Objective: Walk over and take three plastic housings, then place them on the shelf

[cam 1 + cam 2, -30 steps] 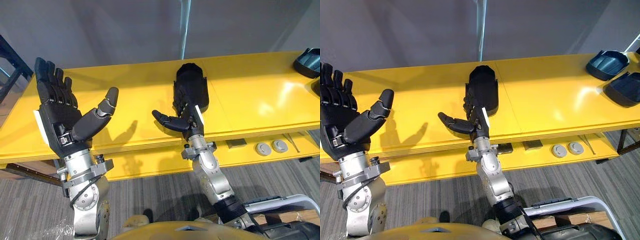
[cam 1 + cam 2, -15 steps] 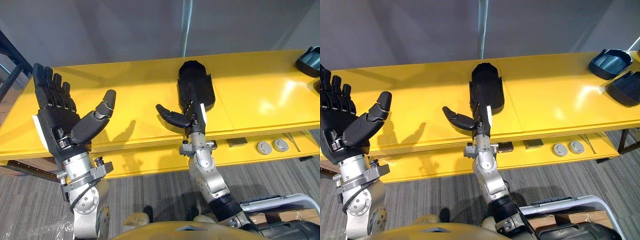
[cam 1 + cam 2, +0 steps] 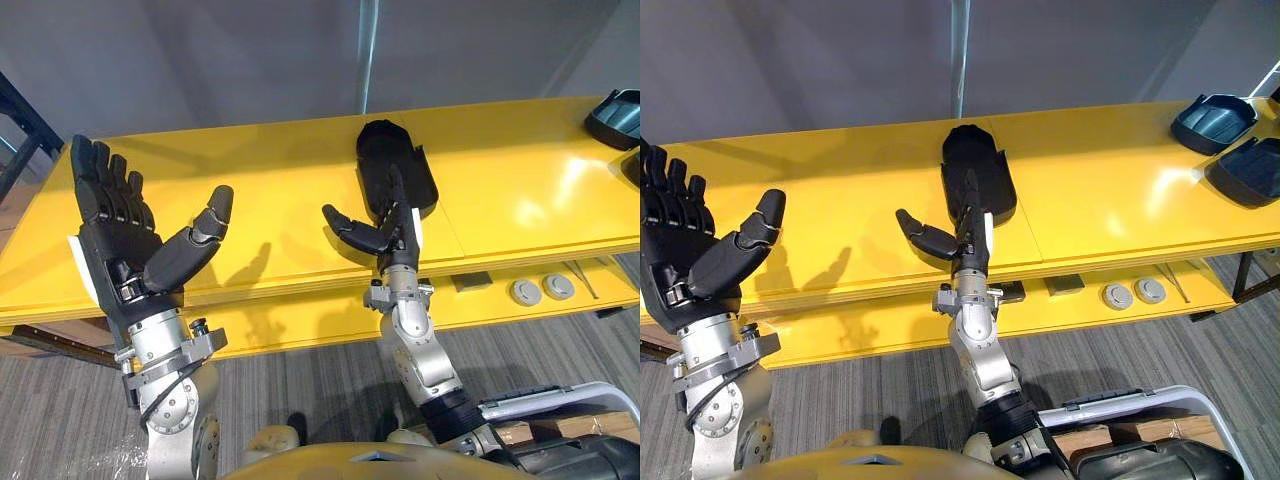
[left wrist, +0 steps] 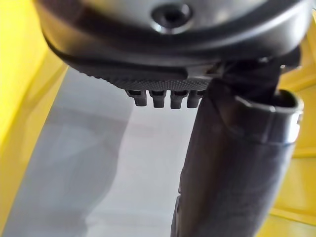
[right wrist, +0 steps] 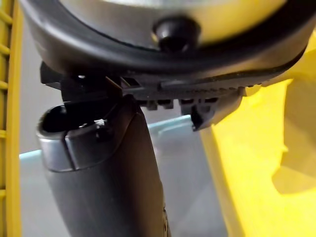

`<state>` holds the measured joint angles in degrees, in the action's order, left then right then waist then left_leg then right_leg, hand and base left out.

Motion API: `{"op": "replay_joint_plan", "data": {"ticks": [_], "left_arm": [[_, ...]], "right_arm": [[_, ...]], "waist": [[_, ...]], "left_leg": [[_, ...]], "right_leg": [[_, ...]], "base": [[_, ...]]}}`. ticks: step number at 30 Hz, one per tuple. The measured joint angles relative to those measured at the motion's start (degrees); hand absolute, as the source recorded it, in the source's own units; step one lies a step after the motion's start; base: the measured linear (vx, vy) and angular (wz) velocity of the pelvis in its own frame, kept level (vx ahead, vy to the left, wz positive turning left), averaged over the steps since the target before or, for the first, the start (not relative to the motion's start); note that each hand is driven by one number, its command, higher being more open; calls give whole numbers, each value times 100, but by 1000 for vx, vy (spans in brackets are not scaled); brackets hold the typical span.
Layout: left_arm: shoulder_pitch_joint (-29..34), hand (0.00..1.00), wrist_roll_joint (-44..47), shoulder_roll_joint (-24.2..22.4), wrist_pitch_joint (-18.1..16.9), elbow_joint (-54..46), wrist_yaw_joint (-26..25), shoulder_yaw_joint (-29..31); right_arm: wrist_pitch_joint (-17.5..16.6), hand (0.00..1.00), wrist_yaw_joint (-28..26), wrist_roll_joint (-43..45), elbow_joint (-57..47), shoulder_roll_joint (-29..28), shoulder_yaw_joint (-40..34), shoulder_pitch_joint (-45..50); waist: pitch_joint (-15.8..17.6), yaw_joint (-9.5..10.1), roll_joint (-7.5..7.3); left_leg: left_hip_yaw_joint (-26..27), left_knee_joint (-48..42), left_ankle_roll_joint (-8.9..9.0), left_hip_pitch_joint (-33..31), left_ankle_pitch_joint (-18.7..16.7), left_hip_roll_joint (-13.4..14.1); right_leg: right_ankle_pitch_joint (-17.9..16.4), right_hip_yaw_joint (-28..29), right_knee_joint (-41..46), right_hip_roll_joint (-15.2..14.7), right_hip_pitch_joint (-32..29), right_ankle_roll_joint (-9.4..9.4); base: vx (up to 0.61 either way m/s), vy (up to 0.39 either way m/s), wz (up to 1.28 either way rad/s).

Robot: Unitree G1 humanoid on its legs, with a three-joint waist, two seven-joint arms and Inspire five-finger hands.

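Note:
The robot should expect boxes filling the bin underneath when it lifts the housing there, because brown cardboard (image 3: 578,427) shows high inside the white-rimmed bin (image 3: 572,397).
A black plastic housing (image 3: 392,165) lies on the yellow shelf top (image 3: 260,190), near its middle. My right hand (image 3: 398,226) is raised just in front of the housing's near end, open, fingers straight and pointing at it, thumb spread to the left, holding nothing. My left hand (image 3: 120,235) is up over the shelf's left part, open and empty, palm facing me. Two more dark housings (image 3: 1213,112) (image 3: 1248,168) rest at the shelf's far right end. The right wrist view has my thumb (image 5: 106,168) against the grey background.
A lower yellow ledge carries two round grey caps (image 3: 527,292) (image 3: 558,287) and a small dark block (image 3: 470,284). A grey wall rises behind the shelf. A dark frame (image 3: 20,125) stands at the far left. A white-rimmed bin (image 3: 1130,405) sits on the carpet at lower right.
My right hand has swung a little to the right; the black housing stays lying on the shelf top. The left hand has barely moved; the view has shifted slightly.

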<state>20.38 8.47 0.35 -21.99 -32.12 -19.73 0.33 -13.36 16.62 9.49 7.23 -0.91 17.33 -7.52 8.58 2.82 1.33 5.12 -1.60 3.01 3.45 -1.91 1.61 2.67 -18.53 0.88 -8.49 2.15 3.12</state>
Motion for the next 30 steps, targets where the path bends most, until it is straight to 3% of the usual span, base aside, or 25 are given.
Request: {"op": "replay_joint_plan", "data": {"ticks": [2, 7, 14, 17, 25, 30], "left_arm": [[0, 100, 0, 0, 0, 0, 1, 0], [-2, 100, 0, 0, 0, 0, 36, 4], [-12, 100, 9, -2, -8, 0, 105, 74], [-58, 100, 10, 1, -15, -5, 162, 71], [-84, 100, 15, 1, -15, -14, 273, 47], [-83, 100, 10, 6, -16, -14, 215, 0]], "right_arm": [[-25, 100, -188, 4, 0, 0, 8, 7], [-552, 100, -523, 13, -136, 1, 136, 65], [-770, 100, -629, -1, -1741, 20, 121, 544], [-669, 100, -839, 6, -2125, 66, -132, 937], [153, 100, -2009, 364, -2188, 311, -406, 2185], [194, 100, -2374, 557, -2189, 360, -163, 2332]], "waist": [[1, -1, 1], [0, 0, 1], [-19, 3, -27], [-103, -50, -77], [-132, -327, -110], [-134, -325, -111]], "left_leg": [[1, -2, 0, 1, 0, 0], [3, -2, 1, 6, -1, 4], [178, -11, 27, 111, -85, 47], [288, -27, 36, 123, -140, 76], [585, -166, 64, 190, -340, 167], [628, -229, 71, 144, -402, 195]], "right_leg": [[0, 1, 0, 0, 1, 0], [2, 3, -4, 4, 7, 2], [31, 159, -111, 69, 95, 30], [42, 265, -177, 109, 90, 39], [75, 552, -239, 204, 81, 30], [75, 608, -277, 238, 53, 30]], "base": [[0, 0, 0], [0, 0, 0], [2, -1, -12], [18, 3, -20], [30, 9, -19], [7, 6, -6]]}}
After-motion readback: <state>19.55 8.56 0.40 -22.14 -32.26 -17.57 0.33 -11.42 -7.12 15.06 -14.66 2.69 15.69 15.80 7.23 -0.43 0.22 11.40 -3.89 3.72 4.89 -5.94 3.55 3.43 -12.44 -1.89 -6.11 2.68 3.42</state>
